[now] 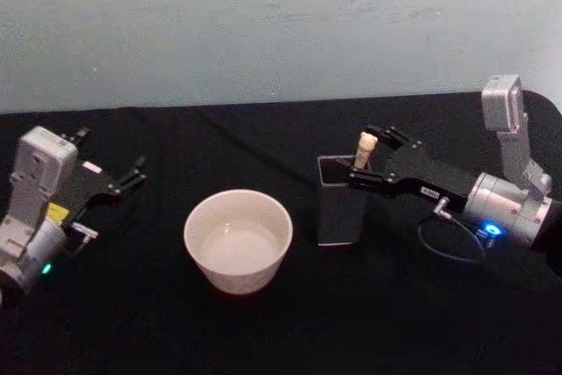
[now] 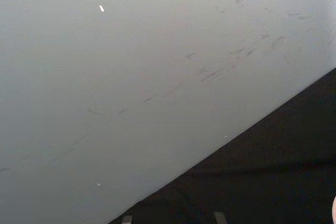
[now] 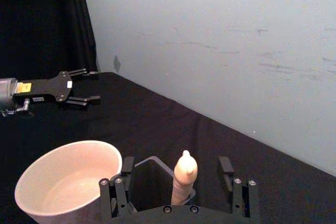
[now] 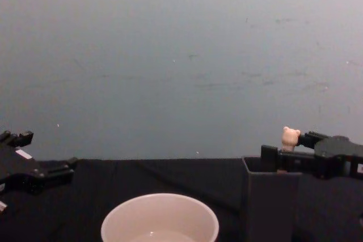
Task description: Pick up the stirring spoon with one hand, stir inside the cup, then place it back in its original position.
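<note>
A wide gap (image 3: pixel 153 183) can be seen beside the beige handle in the holder box, so I expect the stirring spoon (image 4: pixel 290 138) to slide out freely when the robot lifts it.
The stirring spoon (image 1: pixel 365 148) stands upright in the dark grey holder box (image 1: pixel 341 204), its beige bear-headed handle sticking out above the rim; the spoon's bowl is hidden inside. My right gripper (image 1: pixel 367 155) is open, one finger on each side of the handle without touching it, as the right wrist view shows around the spoon (image 3: pixel 185 176). In the chest view the bear head (image 4: pixel 291 136) shows above the holder (image 4: pixel 271 205). To the holder's left sits the cream-white bowl (image 1: pixel 237 239), with a pale inside. My left gripper (image 1: pixel 112 148) rests open at the table's left.
A black cloth covers the table (image 1: pixel 281 331), with a grey-blue wall (image 1: pixel 263 24) behind its far edge. A thin cable (image 1: pixel 439 239) loops beside my right wrist. The bowl (image 3: pixel 65 182) stands below my right gripper's fingers, away to their left.
</note>
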